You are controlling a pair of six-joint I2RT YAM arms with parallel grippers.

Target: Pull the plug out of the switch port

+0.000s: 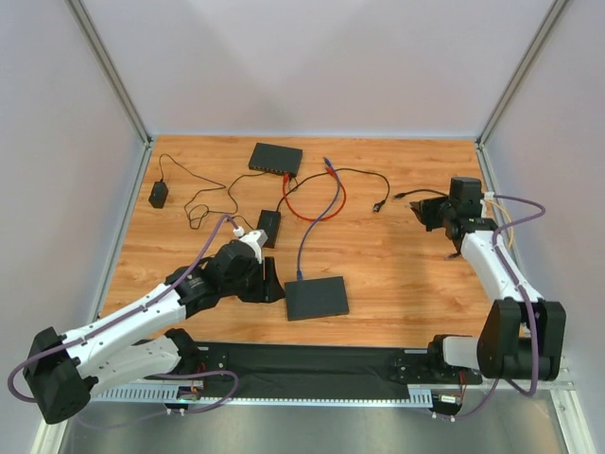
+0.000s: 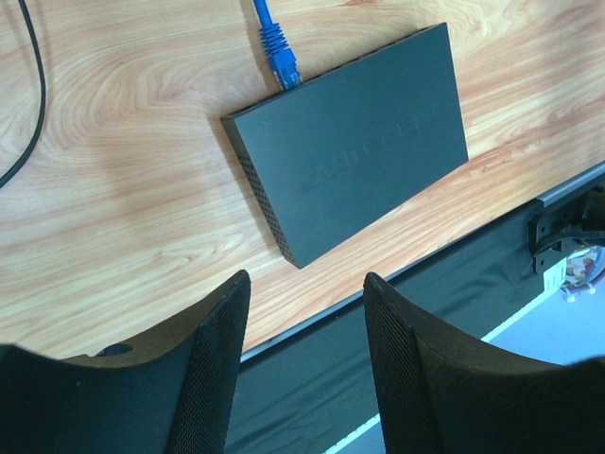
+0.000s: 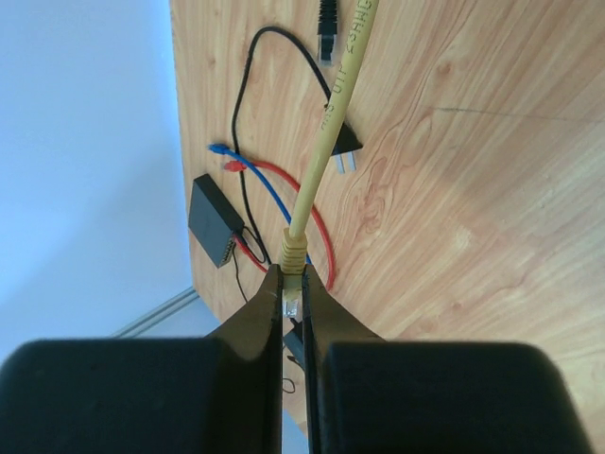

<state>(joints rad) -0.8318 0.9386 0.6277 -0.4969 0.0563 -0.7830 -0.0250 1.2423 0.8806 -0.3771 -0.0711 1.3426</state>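
Note:
The yellow plug (image 3: 294, 253) is clear of both switches, so the robot's right gripper should next go toward the open wood (image 1: 398, 206) beside the black power lead and let go of the plug there.
A flat dark switch (image 1: 317, 298) lies near the front edge, with a blue plug (image 2: 281, 59) seated in its far side (image 2: 359, 142). My left gripper (image 2: 307, 279) hangs open just left of it (image 1: 267, 282), nothing between the fingers. At the right, my right gripper (image 1: 427, 212) is shut on a yellow plug (image 3: 295, 253), held in the air away from any port (image 3: 295, 295). The plug's yellow cable (image 3: 331, 104) runs off up that view. A second switch (image 1: 275, 159) sits at the back, and shows small in the right wrist view (image 3: 214, 219) with a red plug in it.
A red cable (image 1: 312, 214) and a blue cable (image 1: 317, 222) loop across the middle. A small black box (image 1: 269, 227), a black adapter (image 1: 159, 194) and a black power lead with its plug (image 3: 342, 151) lie on the wood. A black mat (image 1: 312, 364) borders the front.

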